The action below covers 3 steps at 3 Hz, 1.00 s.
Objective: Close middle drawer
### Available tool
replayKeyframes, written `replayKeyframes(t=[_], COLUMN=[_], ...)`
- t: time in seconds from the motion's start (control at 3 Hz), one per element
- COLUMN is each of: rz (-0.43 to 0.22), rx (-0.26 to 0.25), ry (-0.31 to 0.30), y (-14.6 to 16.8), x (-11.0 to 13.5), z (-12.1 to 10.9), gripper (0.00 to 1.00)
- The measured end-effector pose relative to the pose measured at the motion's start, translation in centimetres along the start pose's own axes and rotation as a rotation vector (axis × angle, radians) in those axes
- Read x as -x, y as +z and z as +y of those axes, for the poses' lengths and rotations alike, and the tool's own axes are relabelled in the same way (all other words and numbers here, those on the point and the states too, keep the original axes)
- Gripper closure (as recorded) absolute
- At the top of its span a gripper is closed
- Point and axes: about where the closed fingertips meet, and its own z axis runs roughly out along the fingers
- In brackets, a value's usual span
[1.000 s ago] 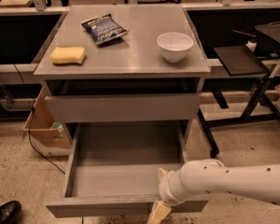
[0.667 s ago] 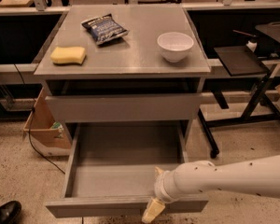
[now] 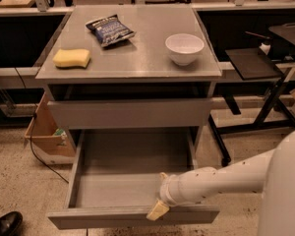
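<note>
My gripper should stay at the front panel's top edge and push the drawer partway in next, because the drawer is still wide open and my fingers are already at its front panel.
The middle drawer of the grey cabinet is pulled far out, showing its empty grey box interior. Its flat front panel is nearest the camera. My gripper, with a yellowish tip on the end of the white arm, reaches in from the right. It rests at the top edge of the drawer's front panel, right of centre. It holds nothing that I can see.
Above the open drawer is a closed grey drawer front. The cabinet top carries a yellow sponge, a blue chip bag and a white bowl. A cardboard box stands at the left, a black stand at the right, and a shoe at the bottom left.
My gripper has moved a little to the left and up along the drawer's front edge. The drawer stands about as far out as before.
</note>
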Motion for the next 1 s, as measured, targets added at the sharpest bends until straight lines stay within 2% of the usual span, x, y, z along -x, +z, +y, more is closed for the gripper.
replayKeyframes(t=[0.33,1.0], rz=[-0.004,-0.014], rx=[-0.033,-0.061], ry=[0.004,0.004], y=[0.55,0.54], x=[-0.18,-0.12], z=[-0.73,-1.02], gripper=[0.42,0.89])
